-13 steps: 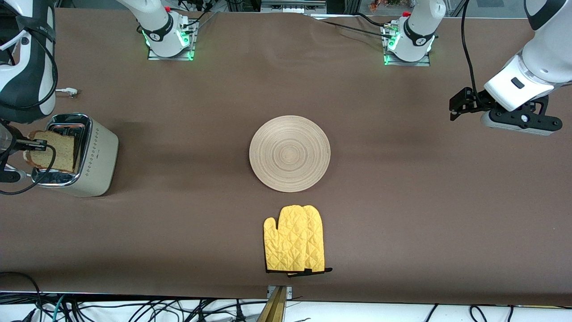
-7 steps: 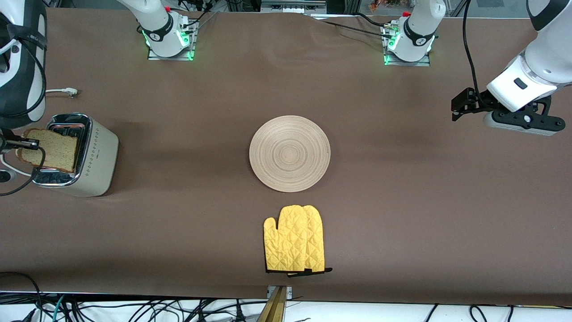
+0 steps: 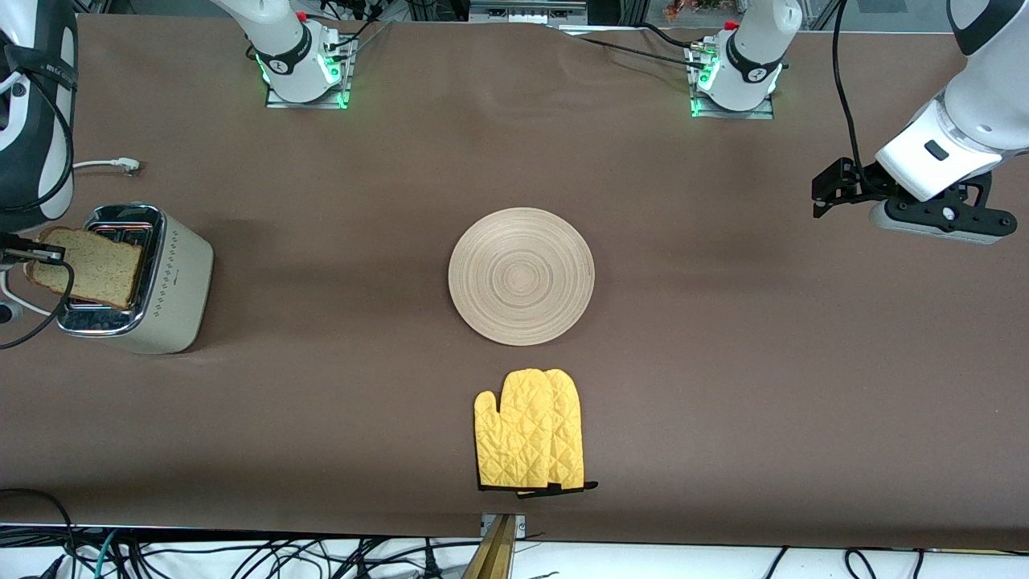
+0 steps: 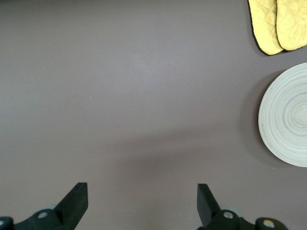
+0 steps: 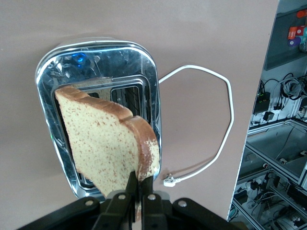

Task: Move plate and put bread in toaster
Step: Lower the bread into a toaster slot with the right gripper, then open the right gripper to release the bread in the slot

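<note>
The bread hangs at a slant with its lower edge [image 5: 72, 147] beyond the slot, so my right gripper should first pull the bread back and line it up straight over the toaster's slot [image 5: 85, 180].
The bread [image 3: 88, 267] is a brown speckled slice held on edge by my right gripper [image 3: 36, 256], which is shut on its crust above the toaster [image 3: 153, 277]. In the right wrist view the bread [image 5: 108, 141] hangs tilted over the toaster's chrome top [image 5: 144, 67] and its slots, pinched in my right gripper [image 5: 140, 184]. The plate [image 3: 521, 276] lies flat at the table's middle, and also shows in the left wrist view [image 4: 288, 117]. My left gripper [image 3: 828, 189] is open and empty, up in the air over the left arm's end of the table; it also shows in the left wrist view [image 4: 141, 201].
A yellow oven mitt [image 3: 529, 430] lies nearer to the front camera than the plate. The toaster's white cord [image 5: 218, 129] with its plug [image 3: 120, 165] lies on the table beside the toaster. Brown cloth covers the table.
My right gripper has drawn the bread a little toward the right arm's end of the table, over the toaster's top. My left gripper stayed still.
</note>
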